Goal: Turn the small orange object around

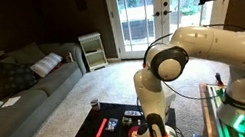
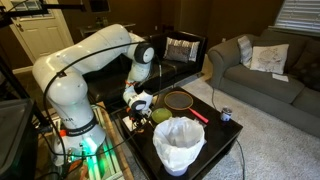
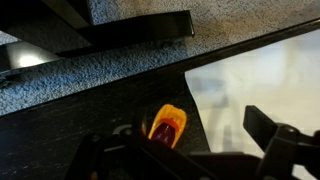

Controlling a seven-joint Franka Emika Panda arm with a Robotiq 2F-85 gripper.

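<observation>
The small orange object [image 3: 168, 122] lies off-centre below the gap between my fingers, so next I should keep my gripper open and center it over the object's dark red middle [image 3: 164, 132] before I close.
The small orange object [image 3: 167, 125], roundish with a dark red middle, lies on the black table [image 3: 90, 110] near its edge in the wrist view. My gripper [image 3: 185, 150] hangs just above it, open, with nothing between the fingers. The orange object sits below the gap, nearer the left finger, and the right finger [image 3: 280, 135] stands over the white sheet on the table. In both exterior views the gripper [image 1: 155, 132] [image 2: 138, 104] points down over the table, and I cannot make out the orange object under it.
A red-handled racket [image 2: 178, 100] lies on the table beside the gripper, with a green disc [image 2: 160, 117] and a white bucket [image 2: 178, 143] closer to the table's front. A small can [image 2: 226, 115] stands at the table's corner. A grey sofa [image 2: 262, 70] is beyond.
</observation>
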